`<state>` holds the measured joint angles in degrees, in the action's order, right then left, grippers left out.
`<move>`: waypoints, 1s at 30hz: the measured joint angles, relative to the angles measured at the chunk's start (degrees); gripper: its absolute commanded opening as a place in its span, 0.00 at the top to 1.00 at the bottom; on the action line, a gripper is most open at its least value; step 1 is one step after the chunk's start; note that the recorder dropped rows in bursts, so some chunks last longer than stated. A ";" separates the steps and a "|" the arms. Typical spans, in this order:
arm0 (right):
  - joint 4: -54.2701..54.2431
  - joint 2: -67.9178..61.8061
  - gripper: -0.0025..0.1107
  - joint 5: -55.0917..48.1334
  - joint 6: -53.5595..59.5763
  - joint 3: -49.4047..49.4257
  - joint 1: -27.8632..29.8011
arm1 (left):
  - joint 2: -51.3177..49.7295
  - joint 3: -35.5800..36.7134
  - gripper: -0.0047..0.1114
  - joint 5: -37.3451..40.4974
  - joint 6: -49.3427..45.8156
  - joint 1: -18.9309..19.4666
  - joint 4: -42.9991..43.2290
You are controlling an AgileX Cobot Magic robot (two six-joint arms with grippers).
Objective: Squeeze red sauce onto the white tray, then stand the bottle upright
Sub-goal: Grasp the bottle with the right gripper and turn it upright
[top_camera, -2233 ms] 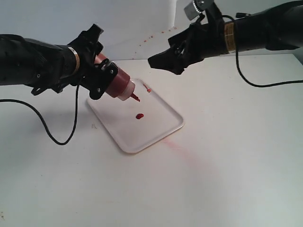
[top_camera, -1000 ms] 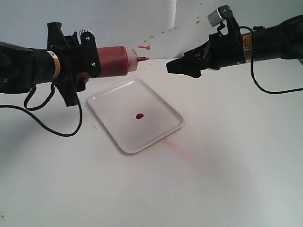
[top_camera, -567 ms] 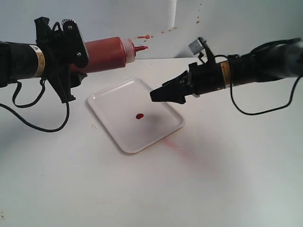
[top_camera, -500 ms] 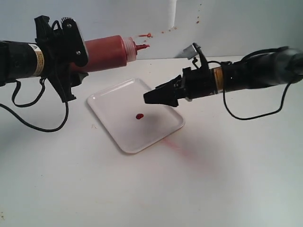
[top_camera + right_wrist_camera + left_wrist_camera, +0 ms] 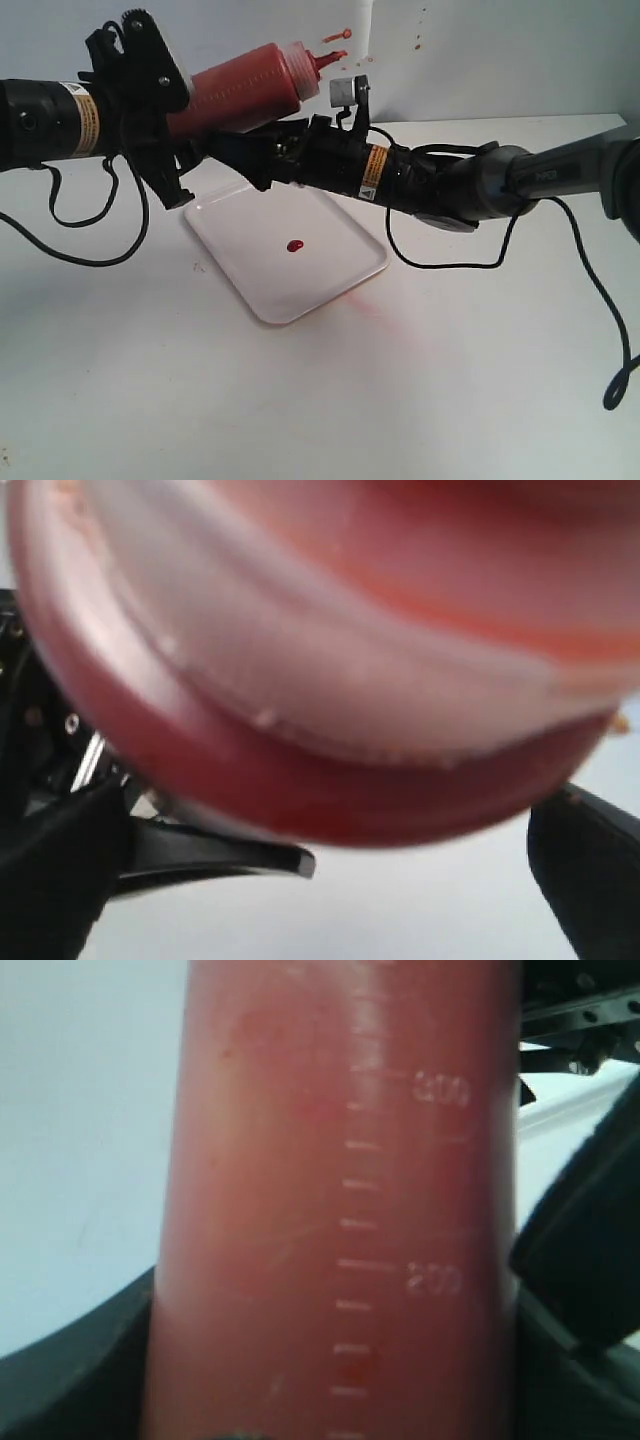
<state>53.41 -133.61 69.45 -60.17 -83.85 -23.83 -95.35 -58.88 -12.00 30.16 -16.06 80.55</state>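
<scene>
The robot's left gripper is holding the slanted bottle by its lower body (image 5: 203, 108), so the right gripper should grasp the bottle below the cap (image 5: 272, 82) and turn it upright.
The bottle (image 5: 245, 85), red-tinted with a pale domed cap, hangs in the air above the far left of the white tray (image 5: 250, 275), lying slanted with its nozzle (image 5: 330, 60) raised to the right. My left gripper (image 5: 168, 112) is shut on its lower body; its graduated wall (image 5: 330, 1210) fills the left wrist view. My right gripper (image 5: 225, 150) has reached across the tray, just beneath the bottle, jaws open. In the right wrist view the bottle (image 5: 330, 680) looms over the open right gripper (image 5: 440, 880); contact cannot be made out. One blob of red sauce (image 5: 294, 245) lies mid-tray.
Red splatter dots mark the white back wall (image 5: 415, 40). A faint pink smear (image 5: 385, 315) stains the table in front of the tray's near right corner. Black cables (image 5: 100, 262) trail from both arms over the table.
The right arm has swept left across the tray until its open gripper is under the bottle. The left gripper has tipped the bottle's nozzle higher.
</scene>
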 measured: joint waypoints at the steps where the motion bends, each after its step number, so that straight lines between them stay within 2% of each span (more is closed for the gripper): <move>1: -1.25 0.00 0.05 0.00 0.25 0.00 -0.12 | 0.00 0.00 0.96 0.00 0.09 0.00 -0.93; 5: -3.81 1.75 0.14 -0.10 0.53 0.09 -0.12 | 0.00 0.27 0.96 -0.21 0.59 0.10 -5.13; 6: -3.81 2.31 0.23 -0.10 0.53 0.09 -0.12 | -0.12 0.59 0.96 -0.77 0.57 0.10 -5.23; 7: -4.11 3.93 0.28 -0.33 0.53 0.09 -0.12 | -1.11 0.85 0.96 -2.10 0.57 0.10 -5.23; 8: -4.11 4.45 0.43 -0.45 0.53 0.09 -0.12 | -1.72 0.83 0.96 -3.11 0.81 0.10 -5.68; 9: -4.23 5.20 0.50 -0.45 0.53 0.09 -0.12 | -2.48 0.83 0.96 -5.12 1.05 0.20 -7.23; 12: -4.46 5.34 0.96 -0.96 0.88 0.09 -0.12 | -3.34 0.98 0.96 -7.89 -0.13 0.33 -11.65; 18: -3.98 5.44 0.98 -0.96 0.79 0.09 -0.12 | -3.46 1.69 0.94 -8.52 -1.01 0.33 -13.57; 21: -3.19 5.44 0.98 -1.60 0.74 0.09 -0.12 | -4.06 1.96 0.85 -8.75 -1.01 0.33 -14.08; 24: -1.60 5.44 0.98 -2.76 1.18 0.09 -0.12 | -5.57 1.96 0.62 -9.26 -1.01 0.33 -14.49; 28: 1.26 5.33 0.98 -4.37 2.60 0.13 -0.12 | -8.02 1.96 0.17 -9.51 -1.01 0.33 -15.88; 29: 2.10 5.33 0.98 -4.37 2.77 0.13 -0.12 | -8.74 1.96 0.09 -10.03 -1.31 0.33 -16.87; 30: 3.37 5.33 0.98 -4.37 2.89 0.13 -0.14 | -9.27 1.96 0.06 -10.52 -1.42 0.33 -18.18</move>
<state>56.78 -128.28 65.08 -57.29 -83.72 -23.97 -104.62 -56.93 -22.52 28.74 -15.73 62.38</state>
